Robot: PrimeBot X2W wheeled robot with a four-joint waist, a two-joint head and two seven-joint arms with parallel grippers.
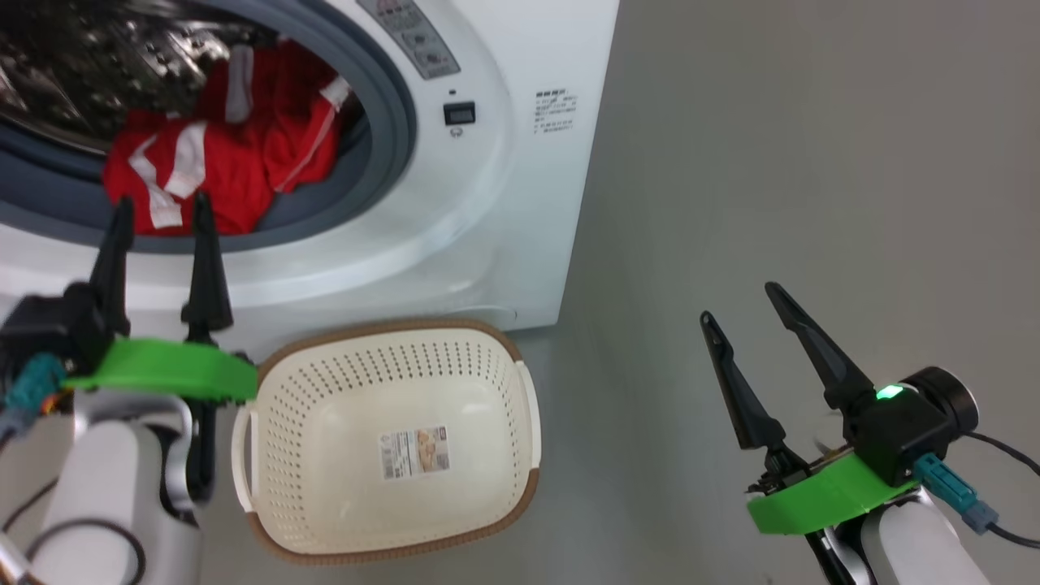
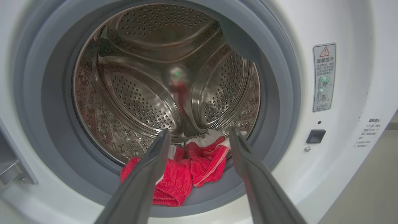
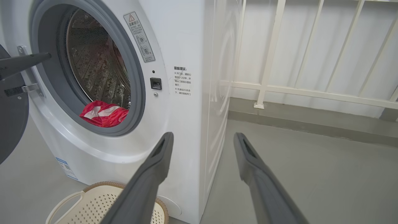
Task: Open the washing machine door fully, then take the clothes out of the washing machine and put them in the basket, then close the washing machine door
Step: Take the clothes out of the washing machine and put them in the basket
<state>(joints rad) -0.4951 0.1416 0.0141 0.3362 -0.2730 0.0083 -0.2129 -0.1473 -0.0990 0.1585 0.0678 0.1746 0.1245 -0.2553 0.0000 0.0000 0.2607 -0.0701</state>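
My gripper will bring out the nearer heap [image 1: 226, 181] alone when I pull it, since a dark crease [image 2: 189, 156] divides the red clothes into separate heaps.
The washing machine [image 1: 504, 203] stands open, its door [image 3: 11, 130] swung out to the left. Red clothes [image 1: 219, 162] with white trim lie at the front of the steel drum [image 2: 140, 93], partly on the grey rubber ring. My left gripper [image 1: 161, 207] is open just in front of the opening, fingers pointing at the clothes [image 2: 177, 177] and apart from them. The cream basket [image 1: 325, 390] sits on the floor below the opening with nothing in it. My right gripper [image 1: 739, 302] hangs open over the floor right of the machine, holding nothing.
A white railing [image 3: 273, 46] and low ledge run behind the washing machine's right side. Grey floor [image 1: 812, 162] spreads to the right. The door hinge [image 2: 12, 168] juts out at the opening's left edge. Cables trail from both wrists.
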